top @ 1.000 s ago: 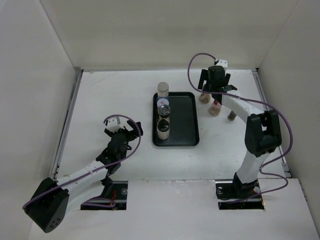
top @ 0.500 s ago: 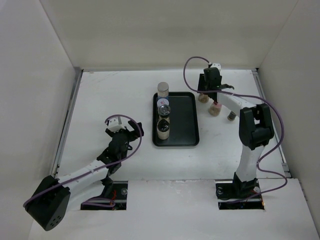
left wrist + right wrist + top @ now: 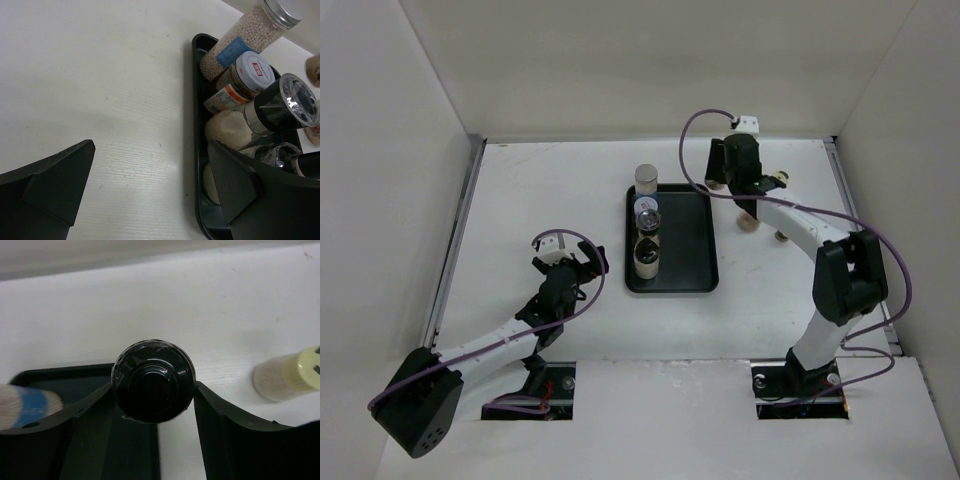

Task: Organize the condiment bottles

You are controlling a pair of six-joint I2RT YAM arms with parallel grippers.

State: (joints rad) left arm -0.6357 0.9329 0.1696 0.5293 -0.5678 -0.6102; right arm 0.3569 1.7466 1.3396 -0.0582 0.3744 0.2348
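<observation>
My right gripper should now carry the black-capped bottle [image 3: 153, 381], which hangs upright, to the tray's bottom beside the bead-filled bottle [image 3: 674, 202] until it stands there, because that spot is free.
My right gripper [image 3: 722, 180] is shut on a black-capped bottle [image 3: 152, 381] and holds it over the far right edge of the black tray [image 3: 692, 262]. The tray's rim shows below it in the right wrist view [image 3: 60, 376]. Several bottles stand in a row along the tray's left side: a bead-filled one with a grey metal cap [image 3: 245, 37], a white-capped jar [image 3: 242, 77] and a black-topped clear one [image 3: 282, 102]. A cream-yellow-capped bottle [image 3: 287, 376] stands on the table to the right. My left gripper [image 3: 150, 200] is open and empty, left of the tray.
A pink-capped bottle [image 3: 748, 220] and a small dark-capped one [image 3: 782, 236] stand on the table right of the tray, under my right arm. White walls close in the table on the left, back and right.
My right gripper has turned and shifted left toward the tray's far right corner, carrying the black-capped bottle. The left arm has hardly moved.
</observation>
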